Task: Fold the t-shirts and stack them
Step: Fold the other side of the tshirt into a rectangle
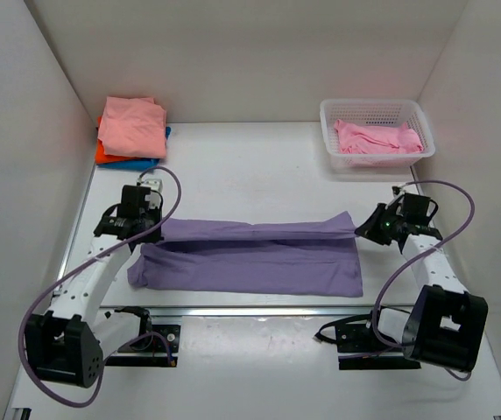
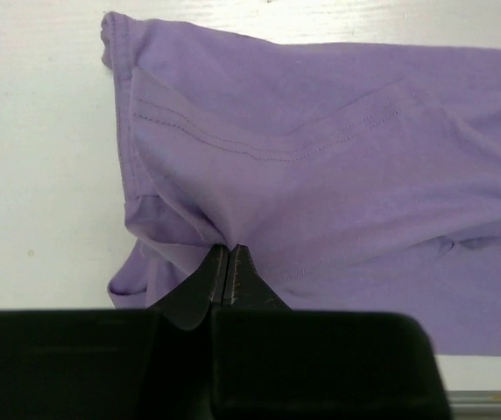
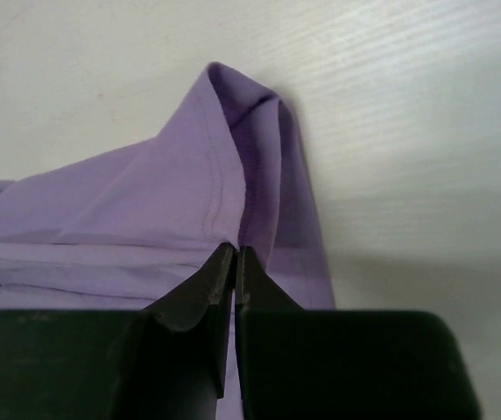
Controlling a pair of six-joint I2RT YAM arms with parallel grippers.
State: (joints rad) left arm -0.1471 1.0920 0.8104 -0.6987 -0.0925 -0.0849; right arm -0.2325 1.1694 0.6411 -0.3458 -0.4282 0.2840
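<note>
My right gripper needs to press its closed fingertips onto the lavender-purple t-shirt stretched crosswise between my grippers, further in, and swing that end of it back toward my base before folding its length.
A lavender-purple t-shirt lies stretched across the middle of the table, its far edge lifted and folded toward the front. My left gripper is shut on the shirt's left far edge; the left wrist view shows the closed jaws pinching the cloth at the gripper. My right gripper is shut on the shirt's right far corner; the right wrist view shows the pinched hem at the gripper. A stack of folded shirts, salmon-pink over orange-red and blue, sits at the back left.
A white mesh basket at the back right holds a brighter pink shirt. White walls enclose the table on three sides. Cables loop beside both arm bases near the front edge.
</note>
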